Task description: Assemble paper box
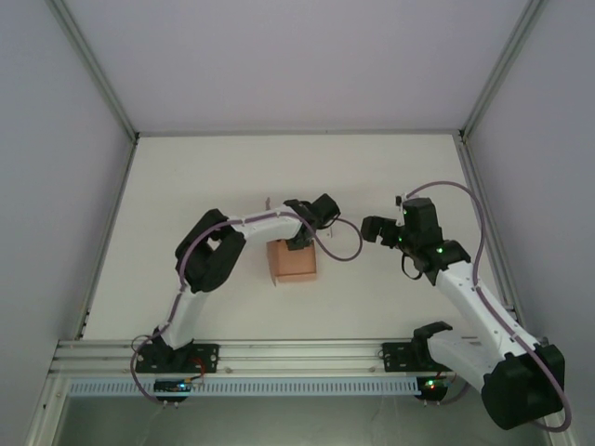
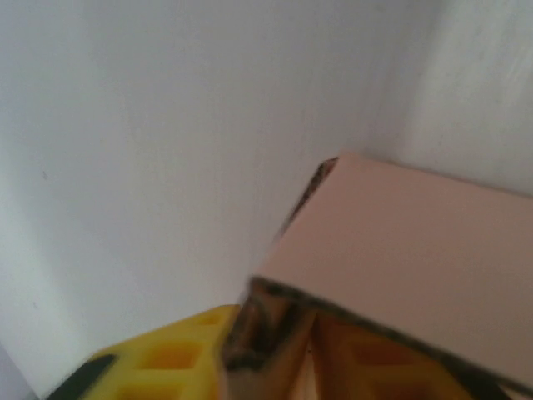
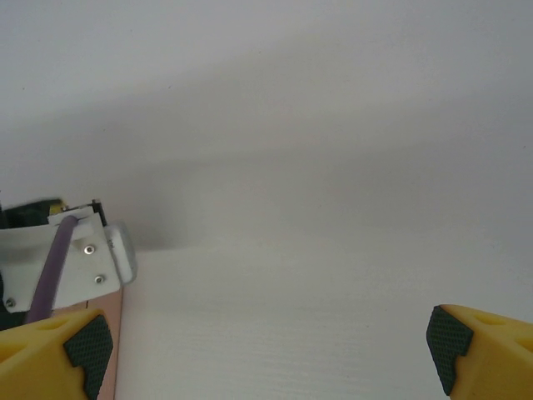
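Observation:
The box's tall side panel [image 1: 272,265] has my left arm lying across it, so my left gripper should move back and my right gripper should grab the box's far edge [image 1: 311,245].
The paper box [image 1: 292,263] is a small, low salmon-pink box standing mid-table. My left gripper [image 1: 299,241] reaches down onto its far edge. In the left wrist view a pink panel [image 2: 416,258] of the box lies over the yellow fingers [image 2: 158,360], and a thin wall of card sits pinched between them, so my left gripper [image 2: 279,354] is shut on the box. My right gripper [image 1: 371,228] hovers to the right of the box, apart from it. Its fingertips [image 3: 83,343] stand wide open over bare table, and a sliver of pink card [image 3: 115,350] shows at the left.
The white tabletop [image 1: 390,177] is enclosed by pale walls and aluminium posts [image 1: 93,70]. A metal rail [image 1: 297,353] runs along the near edge by the arm bases. The left arm's white wrist link [image 3: 83,258] shows in the right wrist view.

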Action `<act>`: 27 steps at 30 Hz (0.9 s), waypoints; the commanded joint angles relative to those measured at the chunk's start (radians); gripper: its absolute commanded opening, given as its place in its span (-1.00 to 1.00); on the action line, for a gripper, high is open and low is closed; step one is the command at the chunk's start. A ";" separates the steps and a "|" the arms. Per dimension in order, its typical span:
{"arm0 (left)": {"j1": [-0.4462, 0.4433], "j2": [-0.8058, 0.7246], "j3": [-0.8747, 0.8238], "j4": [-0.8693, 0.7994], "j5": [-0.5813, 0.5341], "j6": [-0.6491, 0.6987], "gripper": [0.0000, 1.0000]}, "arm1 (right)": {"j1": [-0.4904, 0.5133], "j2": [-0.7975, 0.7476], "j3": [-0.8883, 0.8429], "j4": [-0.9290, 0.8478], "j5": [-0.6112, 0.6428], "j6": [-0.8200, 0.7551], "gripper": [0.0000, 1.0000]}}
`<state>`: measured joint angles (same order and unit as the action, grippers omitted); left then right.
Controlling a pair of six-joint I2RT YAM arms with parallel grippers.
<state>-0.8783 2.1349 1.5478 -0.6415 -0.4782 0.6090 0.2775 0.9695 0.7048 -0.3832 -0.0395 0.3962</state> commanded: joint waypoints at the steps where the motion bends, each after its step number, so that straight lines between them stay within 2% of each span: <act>1: 0.021 -0.040 -0.011 0.000 0.075 0.007 0.23 | -0.007 -0.004 -0.001 0.022 -0.053 -0.009 0.98; 4: 0.023 -0.129 -0.022 -0.030 0.099 0.016 1.00 | -0.009 -0.014 -0.012 0.044 -0.064 -0.021 0.98; 9: 0.029 -0.326 -0.108 0.018 0.162 0.027 0.99 | -0.010 -0.006 -0.016 0.115 -0.085 -0.062 0.98; 13: 0.047 -0.484 -0.158 0.068 0.312 -0.001 0.99 | -0.010 0.058 0.011 0.179 -0.102 -0.075 0.98; 16: 0.048 -0.545 -0.209 0.106 0.364 0.040 0.99 | -0.004 0.128 0.066 0.174 -0.131 -0.107 0.98; 21: 0.058 -0.490 -0.217 0.144 0.391 0.089 0.99 | 0.006 0.214 0.133 0.124 -0.107 -0.115 0.98; 27: 0.090 -0.355 -0.130 0.159 0.388 0.024 0.99 | 0.006 0.207 0.134 0.089 -0.064 -0.109 0.98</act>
<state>-0.8104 1.7462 1.3586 -0.4950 -0.1165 0.6609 0.2794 1.1896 0.8124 -0.2615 -0.1310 0.3012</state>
